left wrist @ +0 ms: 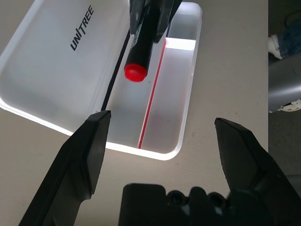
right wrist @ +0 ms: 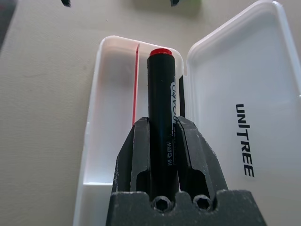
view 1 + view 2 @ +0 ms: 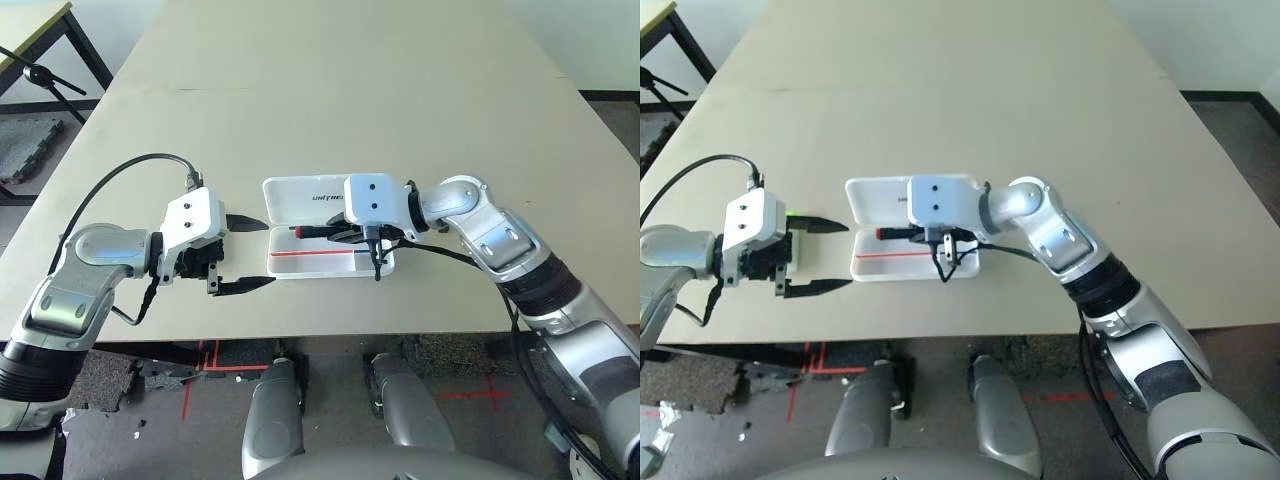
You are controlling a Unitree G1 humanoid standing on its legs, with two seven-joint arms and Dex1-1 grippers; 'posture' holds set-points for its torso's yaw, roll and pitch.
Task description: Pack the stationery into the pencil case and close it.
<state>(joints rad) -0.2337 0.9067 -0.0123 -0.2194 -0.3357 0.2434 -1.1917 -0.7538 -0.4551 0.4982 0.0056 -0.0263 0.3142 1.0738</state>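
The red stripe edges a long empty compartment, so the lowered lime-green and white tube should lie flat inside.
The white pencil case lies open near the table's front edge, its lid flipped flat to the far side. A red stripe runs along the tray. My right gripper is shut on the red-and-black marker pen, holding it lengthwise just above the tray, red end toward my left arm. My left gripper is open, left of the case, pointing at its short end with nothing between its fingers. A bit of the lime-green tube peeks out on the table beside the left gripper's far finger.
The beige table stretches far beyond the case. Its front edge runs just below both grippers. A black-legged stand is off the table's far left corner. A black cable loops over my left forearm.
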